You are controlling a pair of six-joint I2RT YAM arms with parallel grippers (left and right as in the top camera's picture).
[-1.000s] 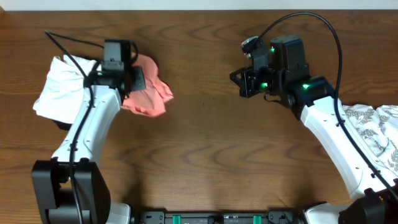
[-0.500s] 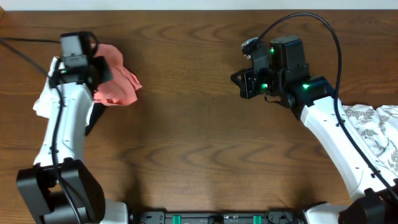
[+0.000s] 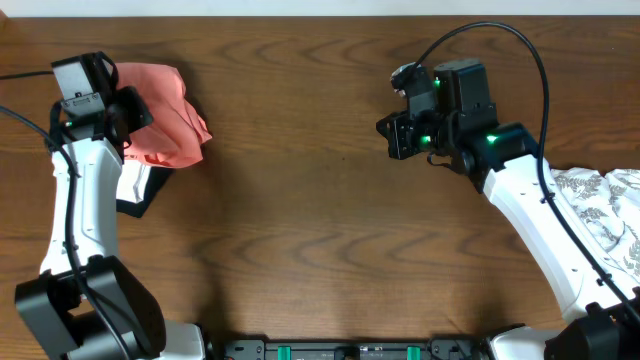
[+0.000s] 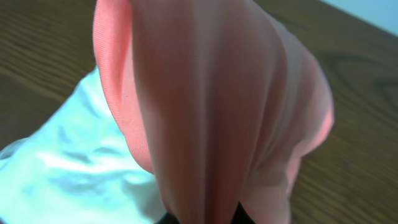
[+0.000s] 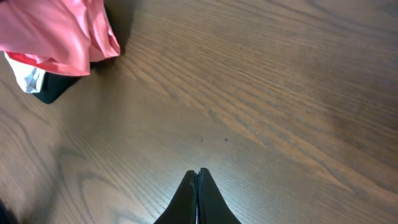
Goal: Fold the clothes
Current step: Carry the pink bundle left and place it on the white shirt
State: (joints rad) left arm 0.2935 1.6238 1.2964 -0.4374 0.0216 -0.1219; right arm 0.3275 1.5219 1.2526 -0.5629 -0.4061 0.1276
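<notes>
The pink garment hangs bunched, its loose end [image 3: 193, 136] beyond the pile's edge, so next my left gripper pulls it back and lays it across the white garment [image 3: 132, 183].
The clothes, a salmon-pink garment [image 3: 165, 118], hang bunched at the far left of the table, with my left gripper [image 3: 122, 112] shut on them. In the left wrist view the pink fabric [image 4: 211, 106] fills most of the frame and runs down between the jaws, whose dark tips barely show at the bottom edge. The lettering print is not visible. My right gripper [image 3: 386, 135] hovers over bare wood at the centre right, shut with nothing in it [image 5: 197, 173]. From the right wrist view the pink garment [image 5: 56, 31] shows at the top left.
A plain white folded garment [image 3: 131, 182] lies under and beside the pink one, also seen as the white garment [image 4: 68, 168]. A dark edge [image 3: 140, 206] sticks out below it. A white cloth with grey leaf print [image 3: 600, 212] lies at the right edge.
My left arm has swung to the left and back, carrying the pink garment over the white one toward the table's far-left corner. The right arm has stayed put.
</notes>
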